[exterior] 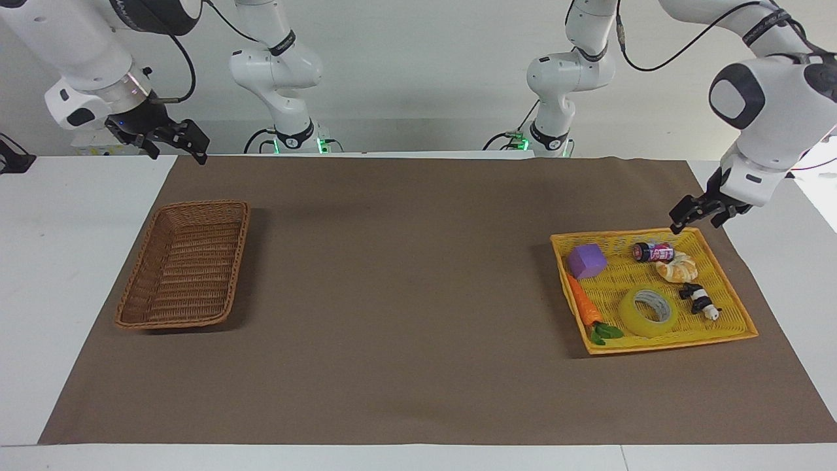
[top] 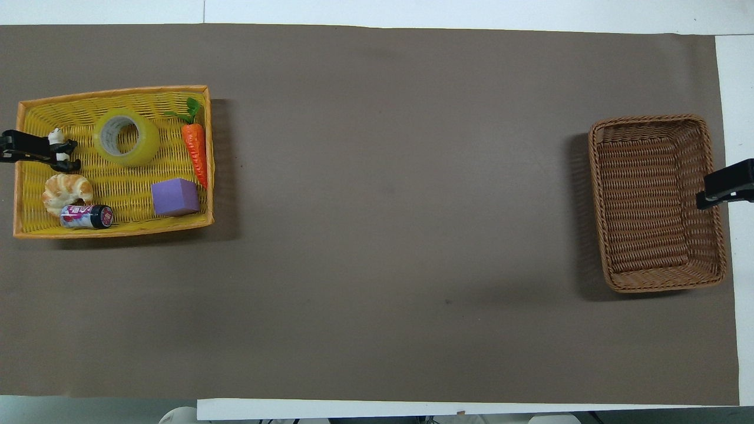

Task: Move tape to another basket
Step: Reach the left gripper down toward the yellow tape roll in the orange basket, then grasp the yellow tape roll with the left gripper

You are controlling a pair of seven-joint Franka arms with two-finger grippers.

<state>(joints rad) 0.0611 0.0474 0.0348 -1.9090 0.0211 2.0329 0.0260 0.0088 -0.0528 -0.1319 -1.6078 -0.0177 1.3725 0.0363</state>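
Note:
The tape's hole [top: 128, 138] faces up and the tape's rim is free next to the panda figure, so my left gripper should go on to that rim [top: 101, 138] before it closes across it.
The tape [exterior: 646, 313] is a yellow roll lying flat in the flat yellow tray [exterior: 731, 288] at the left arm's end of the table; it also shows in the overhead view [top: 125, 137]. The brown wicker basket [exterior: 240, 243] stands empty at the right arm's end, and shows in the overhead view [top: 657, 203]. My left gripper [exterior: 697, 226] is open and empty, up in the air over the middle of the tray's outer end, near the panda and apart from the tape. My right gripper [exterior: 180, 157] is open and empty, waiting in the air over the basket's outer edge.
The yellow tray also holds a purple cube [exterior: 586, 260], a toy carrot [exterior: 584, 306], a small can [exterior: 652, 251], a croissant [exterior: 677, 267] and a panda figure [exterior: 700, 301]. A brown mat [exterior: 405, 294] covers the table between tray and basket.

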